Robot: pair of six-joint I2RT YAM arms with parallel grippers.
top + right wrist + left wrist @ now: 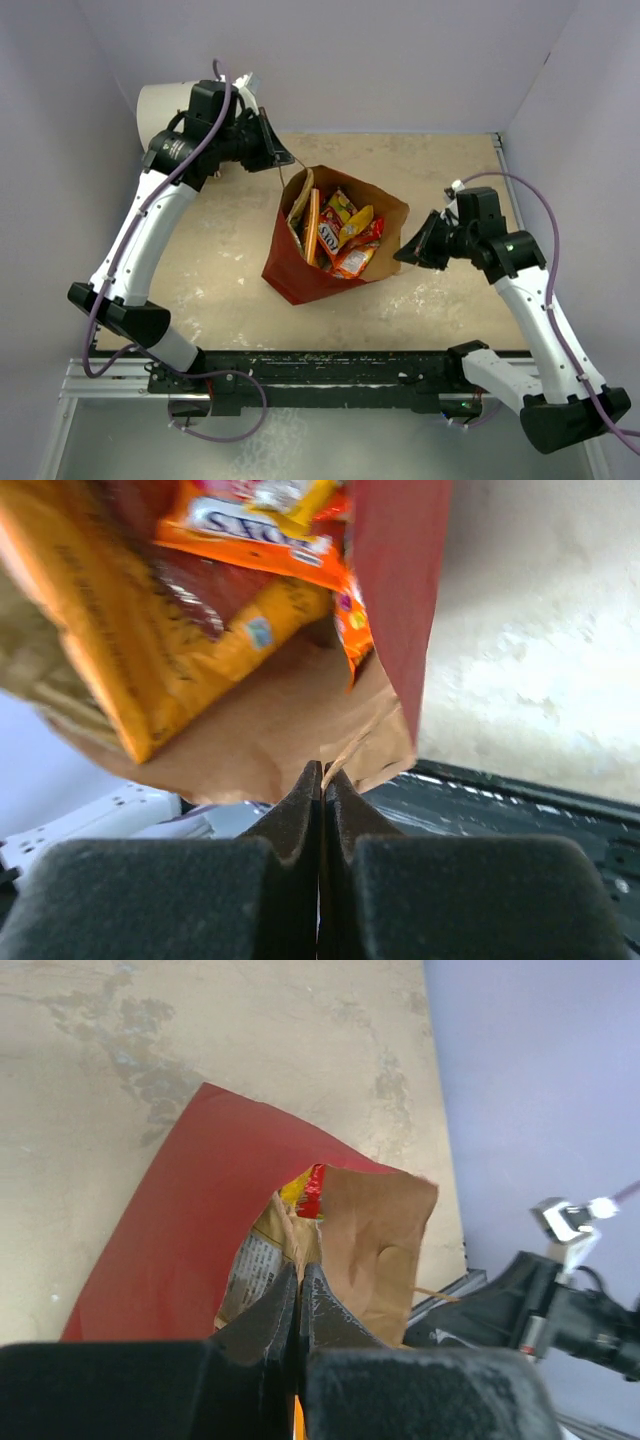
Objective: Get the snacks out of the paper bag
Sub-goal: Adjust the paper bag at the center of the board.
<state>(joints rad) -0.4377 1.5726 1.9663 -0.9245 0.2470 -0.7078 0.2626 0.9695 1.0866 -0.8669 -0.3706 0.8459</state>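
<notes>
Next, my left gripper pulls the string handle (pixel 282 178) back while my right gripper turns the bag straight, because the paper bag's opening (pixel 345 222) is crooked between my grippers.
The paper bag (pixel 290 275), red outside and brown inside, hangs open and tilted by its handles over the middle of the table. The snacks (pixel 345 235) fill it: a tan-gold bag (pixel 300 205), an orange flat packet (pixel 313 225) and red-yellow packs. My left gripper (pixel 288 160) is behind the bag's far-left rim, shut on a thin string handle. In the left wrist view my gripper (pixel 299 1272) is closed just before the bag (pixel 170 1220). My right gripper (pixel 402 256) is at the bag's right rim. In the right wrist view it (pixel 322 770) is shut on the tan string, with the orange packets (pixel 250 530) beyond.
A white cylinder (pixel 160 105) stands at the back left behind my left arm. Walls close in the table at the back and both sides. A black rail (pixel 330 365) runs along the near edge.
</notes>
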